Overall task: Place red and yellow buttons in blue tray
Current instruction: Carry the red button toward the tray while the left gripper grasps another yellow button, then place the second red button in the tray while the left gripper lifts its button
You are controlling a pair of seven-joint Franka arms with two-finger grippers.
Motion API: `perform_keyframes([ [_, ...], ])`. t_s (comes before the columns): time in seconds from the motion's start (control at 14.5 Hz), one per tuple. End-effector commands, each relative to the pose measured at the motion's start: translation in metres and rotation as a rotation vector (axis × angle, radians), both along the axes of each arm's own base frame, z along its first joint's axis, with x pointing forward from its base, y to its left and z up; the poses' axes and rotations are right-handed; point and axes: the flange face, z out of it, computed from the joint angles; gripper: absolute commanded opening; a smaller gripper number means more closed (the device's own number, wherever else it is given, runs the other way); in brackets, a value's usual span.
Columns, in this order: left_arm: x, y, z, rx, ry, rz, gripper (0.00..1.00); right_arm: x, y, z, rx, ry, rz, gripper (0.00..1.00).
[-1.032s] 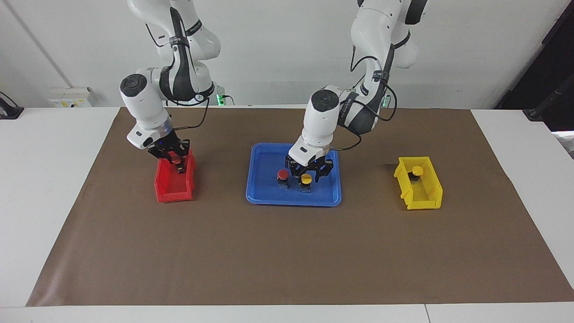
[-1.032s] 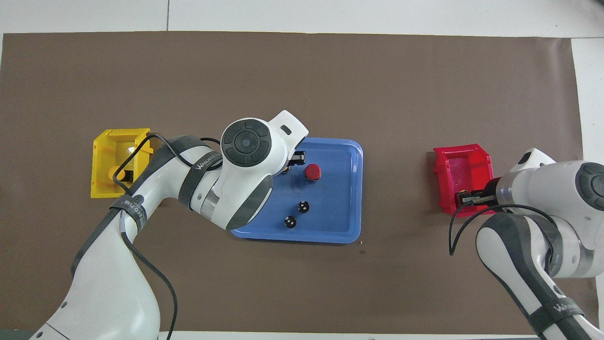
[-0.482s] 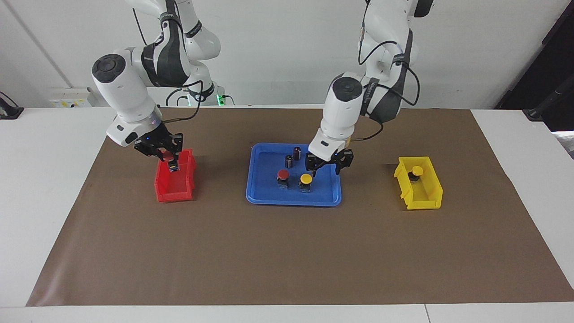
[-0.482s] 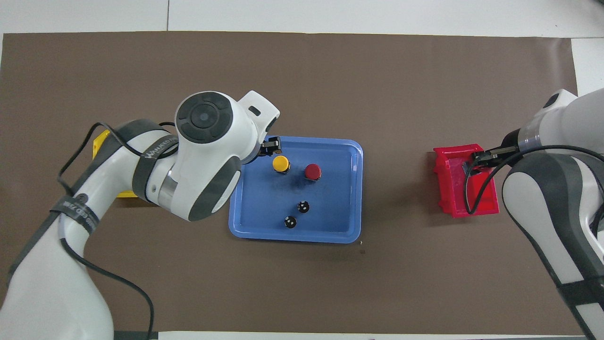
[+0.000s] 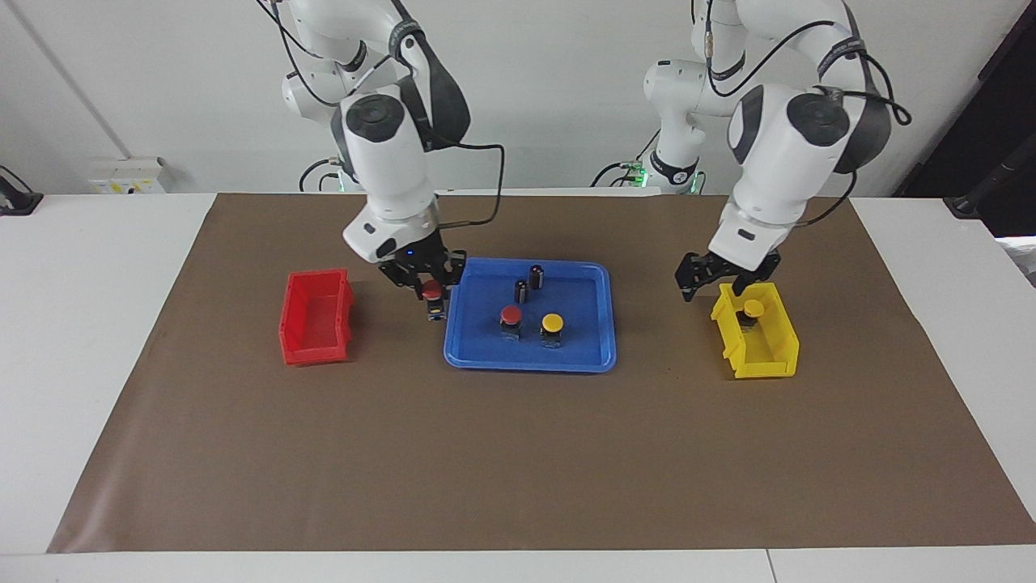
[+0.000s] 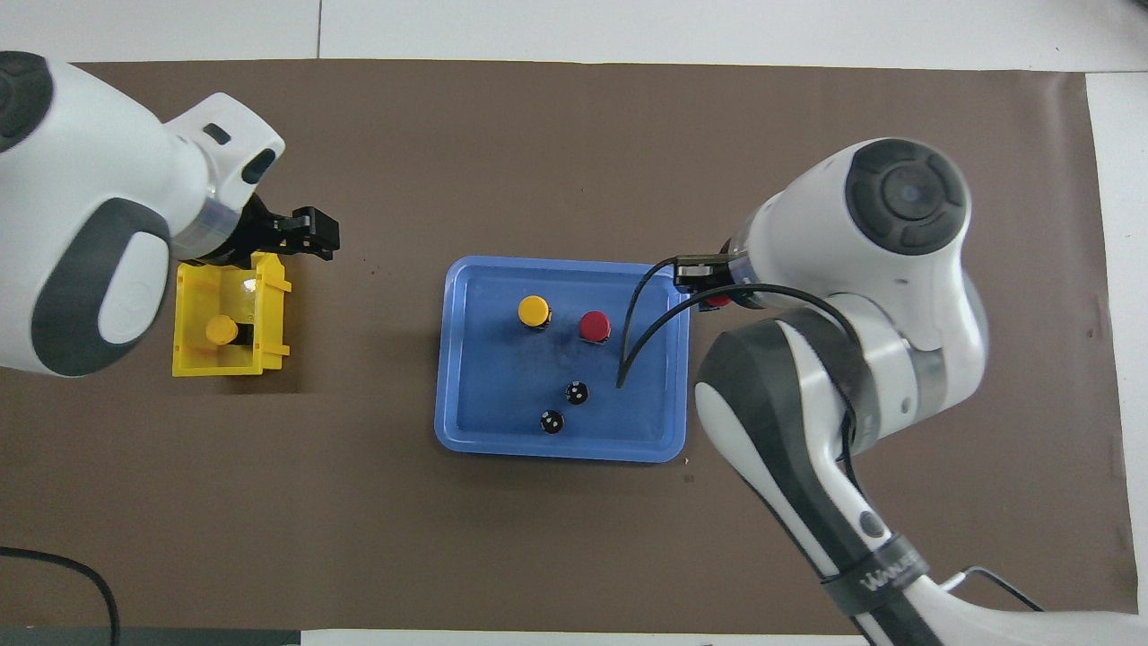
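Note:
The yellow button (image 6: 228, 330) will come out of the yellow bin in one piece when I lift it, because the yellow cap is close against its dark base (image 6: 244, 335).
The blue tray (image 5: 469, 356) (image 6: 448, 359) lies mid-table. One red button (image 5: 510, 316) (image 6: 594, 326) and one yellow button (image 5: 552, 324) (image 6: 533, 310) stand in it, side by side. My right gripper (image 5: 431, 285) (image 6: 708, 289) is shut on another red button (image 5: 435, 306) (image 6: 717, 302), which hangs just outside the tray's rim at the right arm's end. My left gripper (image 5: 712, 289) (image 6: 309, 238) is open and holds nothing; it hovers over the edge of the yellow bin (image 5: 761, 356) (image 6: 193, 359). A yellow button (image 5: 753, 308) (image 6: 221, 330) stands in that bin.
Two dark capless cylinders (image 5: 522, 290) (image 5: 537, 275) stand in the tray, nearer to the robots than the buttons. A red bin (image 5: 316, 324) sits toward the right arm's end; my right arm hides it in the overhead view. A brown mat (image 5: 518, 470) covers the table.
My right gripper lifted a red button out of the red bin and carried it to the tray's rim. My left gripper let go of the yellow button in the tray and swung over the yellow bin.

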Motion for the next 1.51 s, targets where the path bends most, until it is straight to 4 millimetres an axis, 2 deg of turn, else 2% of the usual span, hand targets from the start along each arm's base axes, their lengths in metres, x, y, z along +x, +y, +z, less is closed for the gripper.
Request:
perform_keyframes([
  [0.0, -0.014, 0.051, 0.035, -0.011, 0.011, -0.027, 1.00, -0.004, -0.001, -0.021, 0.009, 0.004, -0.024, 0.28],
  [0.21, -0.011, 0.090, 0.036, -0.013, -0.017, -0.028, 1.00, -0.018, 0.014, -0.054, -0.002, 0.020, -0.005, 0.28],
  [0.28, -0.009, 0.100, 0.027, -0.013, -0.039, -0.025, 1.00, -0.019, 0.013, -0.060, -0.005, 0.022, -0.011, 0.28],
  [0.34, -0.009, 0.120, 0.018, -0.014, -0.055, 0.006, 1.00, -0.019, 0.013, -0.063, -0.008, 0.028, -0.011, 0.28],
  [0.41, -0.010, 0.128, 0.005, -0.013, -0.055, 0.009, 0.99, -0.019, 0.014, -0.069, -0.012, 0.034, -0.011, 0.29],
  [0.55, -0.008, 0.129, -0.022, -0.011, -0.065, 0.010, 0.90, -0.018, 0.014, -0.080, -0.011, 0.026, -0.012, 0.31],
  [0.76, -0.016, 0.128, -0.068, -0.010, -0.040, 0.016, 0.73, -0.019, 0.012, -0.087, -0.006, 0.012, -0.016, 0.31],
  [0.89, -0.021, 0.122, -0.095, -0.009, -0.046, 0.010, 0.69, -0.018, 0.013, -0.100, -0.014, 0.025, -0.015, 0.31],
  [1.03, -0.027, 0.119, -0.119, -0.007, -0.011, -0.001, 0.68, -0.018, 0.014, -0.106, -0.018, 0.031, -0.015, 0.34],
  [1.1, -0.030, 0.119, -0.126, -0.007, -0.006, -0.003, 0.68, -0.017, 0.014, -0.109, -0.021, 0.035, -0.015, 0.38],
  [1.24, -0.036, 0.118, -0.140, -0.006, 0.004, -0.002, 0.68, -0.016, 0.015, -0.109, -0.016, 0.024, -0.014, 0.57],
  [1.45, -0.038, 0.117, -0.147, -0.006, 0.000, -0.001, 0.68, -0.006, 0.014, -0.093, -0.010, 0.015, -0.018, 0.62],
])
